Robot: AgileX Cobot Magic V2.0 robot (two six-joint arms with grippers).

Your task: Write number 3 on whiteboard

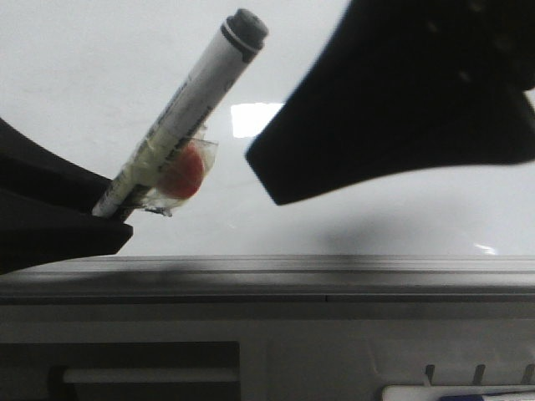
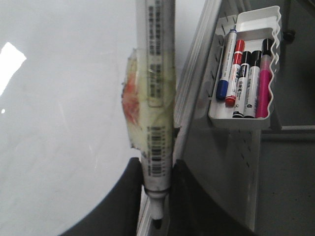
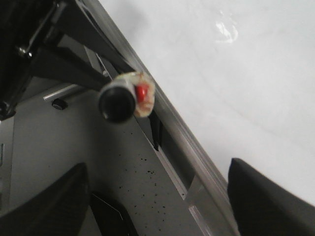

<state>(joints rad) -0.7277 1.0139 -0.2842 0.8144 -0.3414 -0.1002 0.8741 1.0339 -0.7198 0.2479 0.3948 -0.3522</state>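
The white marker's tip end (image 1: 115, 199) is surrounded by my left gripper's fingers, so my right gripper should grab the marker by its dark grey end (image 1: 247, 30) before writing number 3.
The whiteboard (image 1: 92, 75) fills the back of the front view, glossy, with a bright light reflection; no number 3 shows on the part I see. My left gripper (image 1: 107, 213) is shut on a white marker (image 1: 180, 113) that slants up and to the right in front of the board. Its dark grey end (image 1: 247, 27) is uppermost. Yellowed tape with an orange-red blob (image 1: 181, 171) is wrapped round the barrel. In the left wrist view the marker (image 2: 156, 98) sits between both fingers. My right gripper (image 3: 157, 206) is open and holds nothing, hovering to the marker's right (image 1: 334, 142).
A grey metal edge strip (image 1: 267, 271) runs along the board's lower side. A white tray (image 2: 256, 14) fixed below the board holds several spare markers, blue, red, black and pink. A grey panel (image 3: 74, 147) lies below the strip.
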